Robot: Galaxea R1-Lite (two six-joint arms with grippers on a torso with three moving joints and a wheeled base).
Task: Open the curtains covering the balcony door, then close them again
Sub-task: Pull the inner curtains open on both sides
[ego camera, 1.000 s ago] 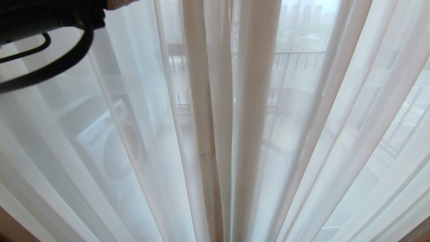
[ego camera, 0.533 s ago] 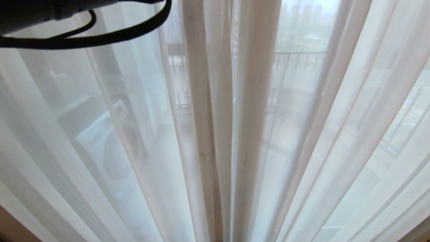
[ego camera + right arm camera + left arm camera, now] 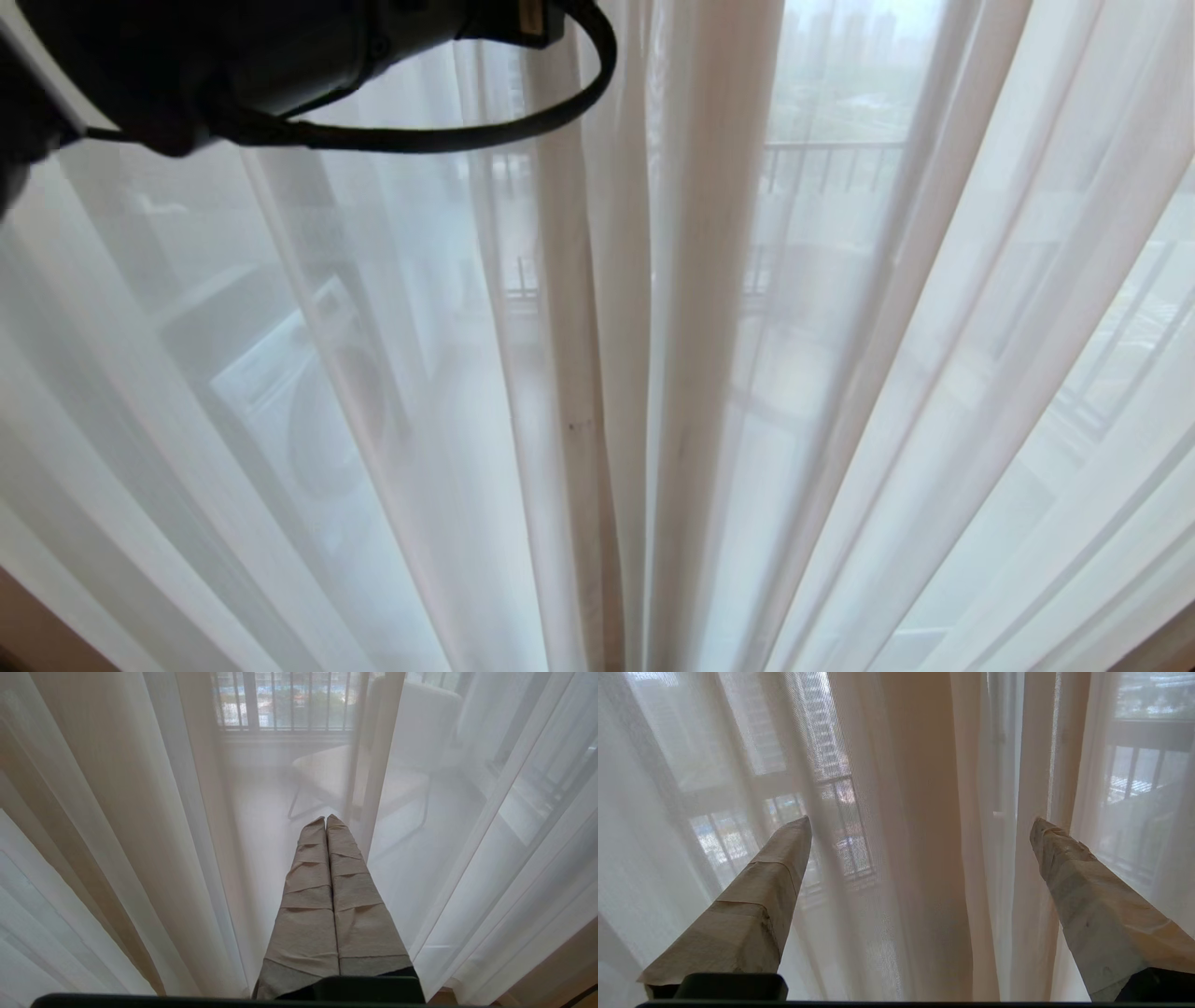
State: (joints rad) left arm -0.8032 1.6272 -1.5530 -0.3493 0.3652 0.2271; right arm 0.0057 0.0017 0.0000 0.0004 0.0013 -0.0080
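Observation:
A wavy loose edge runs down the thicker folds in the centre. So the white curtain will open there and bunch up into pleats when I pull it to the side.
Sheer white curtains hang shut across the whole head view, with a bunch of thicker folds at the centre. The balcony door behind them shows only as dim shapes. My left arm reaches in along the top left, its cable looping in front of the centre folds. In the left wrist view my left gripper is open wide, its taped fingers on either side of a dense curtain fold, close to the fabric. My right gripper is shut and empty, pointing at the curtain lower down.
Through the sheer fabric I see a washing machine on the left, a balcony railing and a chair. A strip of brown drape shows at the lower left corner.
My left arm has swung rightwards along the top of the head view until its cable reaches the centre folds. The centre fold has shifted slightly right. The right arm has not moved.

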